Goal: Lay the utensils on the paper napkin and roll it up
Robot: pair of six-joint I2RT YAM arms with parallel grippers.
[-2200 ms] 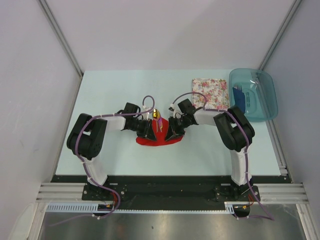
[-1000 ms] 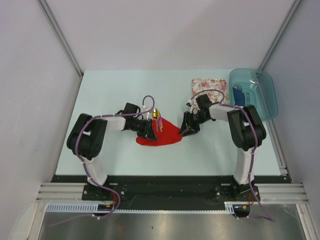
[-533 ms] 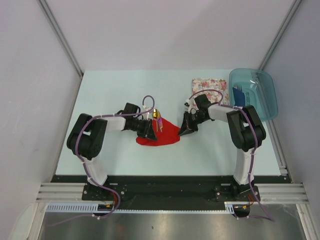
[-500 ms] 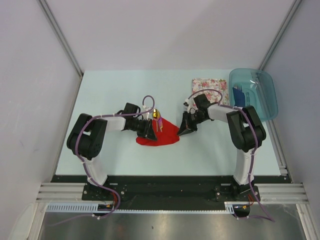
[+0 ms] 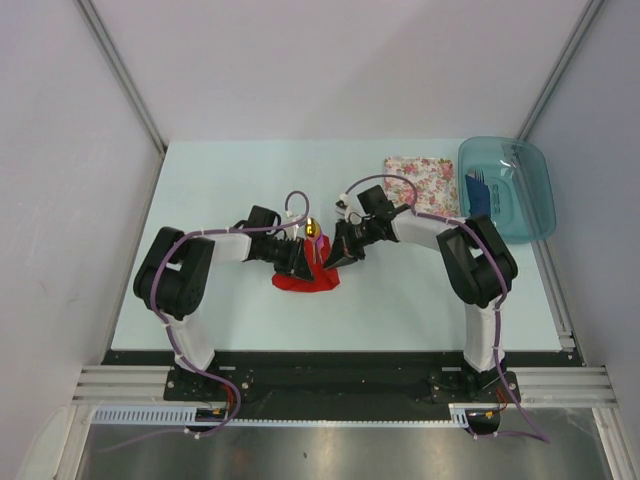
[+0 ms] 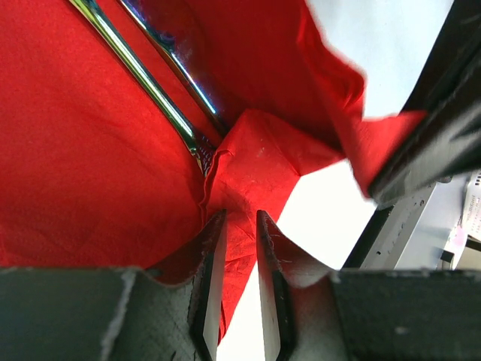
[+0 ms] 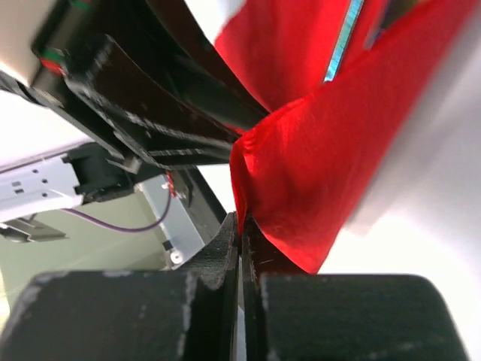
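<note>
My right gripper should go on pulling the napkin's raised edge, which it pinches next to the utensil handles, over the handles' ends until that edge lies flat, and then let go.
The red paper napkin lies mid-table, its right side lifted and folded over to the left. My right gripper is shut on that raised edge, and the right wrist view shows the red paper pinched between the closed fingers of the right gripper. On the napkin lie the utensils: a gold spoon head and two shiny handles. My left gripper stands low at the napkin's left part. Its jaws are a narrow gap apart over a crumpled fold, with nothing gripped.
A white square with a pink floral print lies at the back right. Beside it stands a teal plastic tub holding blue items. The pale table ends at a black rail near the arm bases.
My right gripper closed on the napkin's right edge and carried it left towards the left gripper, folding the napkin over. The left gripper has stayed where it was.
</note>
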